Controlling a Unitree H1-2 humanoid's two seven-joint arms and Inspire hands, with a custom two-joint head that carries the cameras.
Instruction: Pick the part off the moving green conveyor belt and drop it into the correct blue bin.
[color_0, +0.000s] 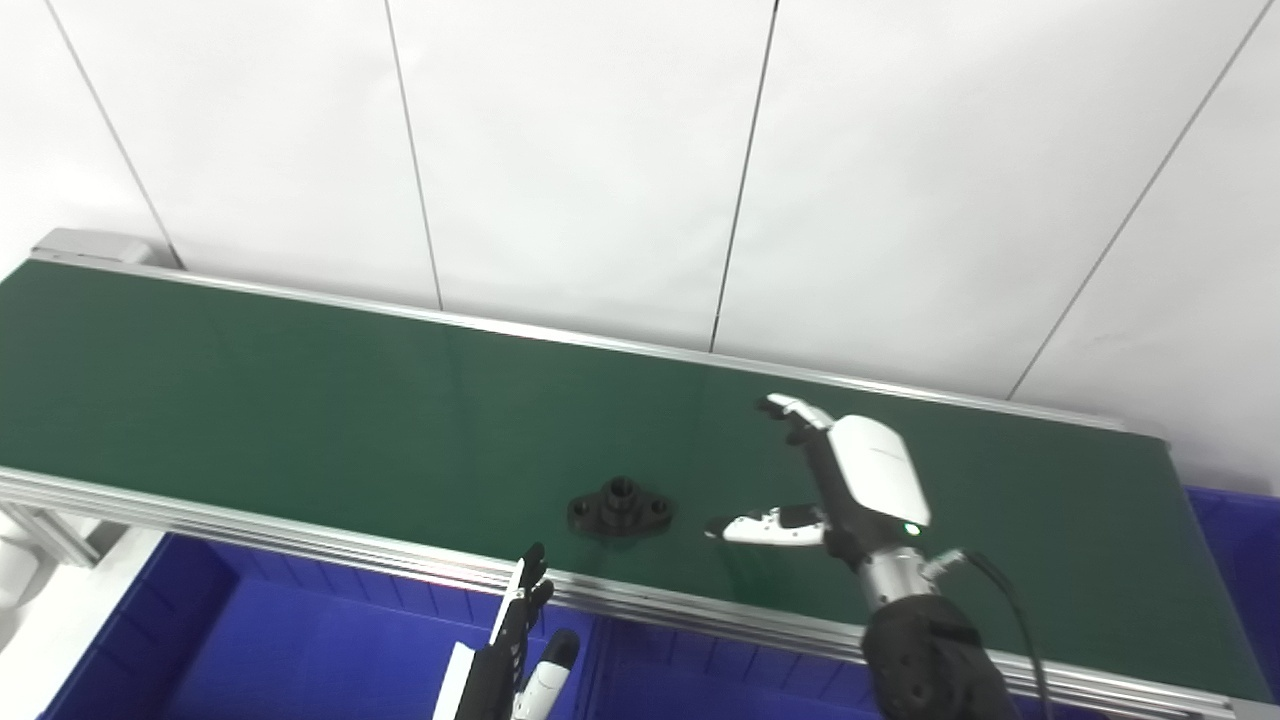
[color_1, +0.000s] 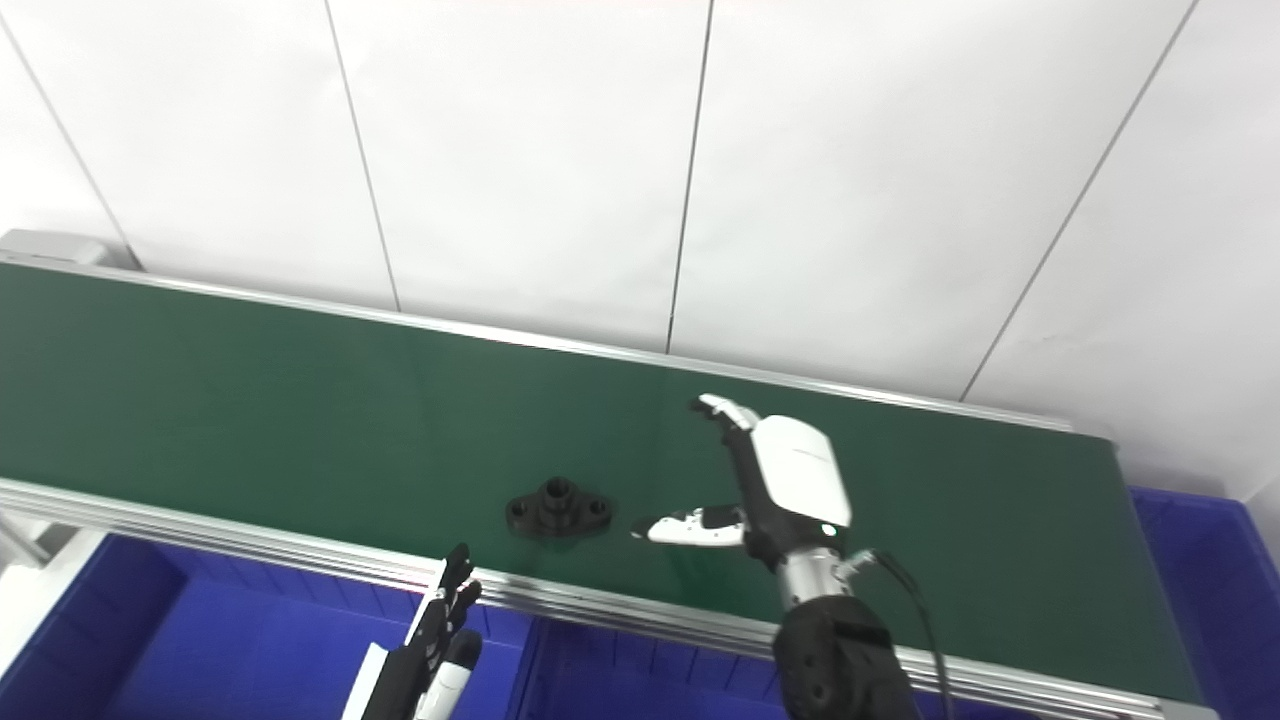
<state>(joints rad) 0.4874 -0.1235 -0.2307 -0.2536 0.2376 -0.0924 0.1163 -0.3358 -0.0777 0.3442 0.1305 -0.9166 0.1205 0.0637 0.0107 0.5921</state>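
The part's raised hub (color_0: 620, 491) stands up from a narrow, two-holed flange. So the black part (color_0: 619, 514) will fall over onto its side when I drop it into the blue bin.
A black flanged part (color_0: 620, 505) with a raised centre hub lies flat on the green conveyor belt (color_0: 300, 400), close to the belt's near edge. My right hand (color_0: 850, 480) hovers over the belt to the right of the part, open, thumb and fingers spread toward it, holding nothing. My left hand (color_0: 515, 650) is low at the bottom edge, in front of the belt's near rail and over a blue bin (color_0: 280, 650), fingers straight and apart, empty. The part also shows in the right eye view (color_1: 558, 508).
The belt has aluminium side rails (color_0: 700, 610). Blue bins sit below the near rail, and another blue bin (color_0: 1240, 560) stands past the belt's right end. A white panelled wall stands behind the belt.
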